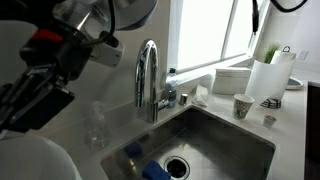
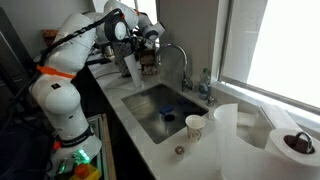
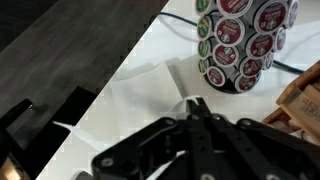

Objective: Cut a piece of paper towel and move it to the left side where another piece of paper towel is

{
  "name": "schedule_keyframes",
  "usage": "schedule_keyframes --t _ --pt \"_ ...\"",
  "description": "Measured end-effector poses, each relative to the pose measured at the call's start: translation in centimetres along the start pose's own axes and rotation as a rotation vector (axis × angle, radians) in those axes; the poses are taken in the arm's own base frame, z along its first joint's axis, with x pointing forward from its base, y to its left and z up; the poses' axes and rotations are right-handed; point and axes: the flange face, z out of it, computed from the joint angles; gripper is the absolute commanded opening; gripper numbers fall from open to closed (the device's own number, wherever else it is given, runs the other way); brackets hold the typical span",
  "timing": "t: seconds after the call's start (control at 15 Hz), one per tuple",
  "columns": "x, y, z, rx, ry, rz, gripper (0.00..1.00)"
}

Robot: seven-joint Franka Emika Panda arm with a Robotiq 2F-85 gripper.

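The drooping piece of paper towel (image 2: 133, 69) is in my gripper over the flat sheet (image 3: 145, 92). I should keep moving it down until it touches that sheet, then let go.
In an exterior view my gripper (image 2: 134, 56) hangs over the counter left of the faucet (image 2: 181, 56), shut on the piece of paper towel (image 2: 130, 70), which droops below it as a limp white sheet. In the wrist view the black fingers of the gripper (image 3: 192, 102) are pressed together with a bit of white paper towel (image 3: 181, 107) pinched at their tips. Beneath them another white sheet (image 3: 125, 100) lies flat on the counter. The thick roll (image 2: 296, 146) stands far off on the opposite side of the sink; it also shows in an exterior view as the roll (image 1: 270, 76).
A round rack of coffee pods (image 3: 242, 40) stands on the counter just beyond the flat sheet, with a wooden box (image 3: 300, 95) beside it. The steel sink (image 2: 160, 112) lies between gripper and roll. A paper cup (image 2: 195, 126) stands at the sink's edge.
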Motion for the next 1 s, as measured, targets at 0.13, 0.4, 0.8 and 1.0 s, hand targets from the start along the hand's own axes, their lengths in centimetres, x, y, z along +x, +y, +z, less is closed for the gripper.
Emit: schedule_keyframes --t 0.13,0.4,0.8,1.0 --pt "0.2 -0.9 1.2 -0.011 -0.01 0.009 0.0" --pt "0.2 -2.8 4.1 -0.027 -0.031 0.02 0.0" --pt "-0.4 -5.0 8.2 -0.065 -0.076 0.005 0.0" --pt "-0.8 -5.4 9.0 -0.074 -0.09 0.002 0.34"
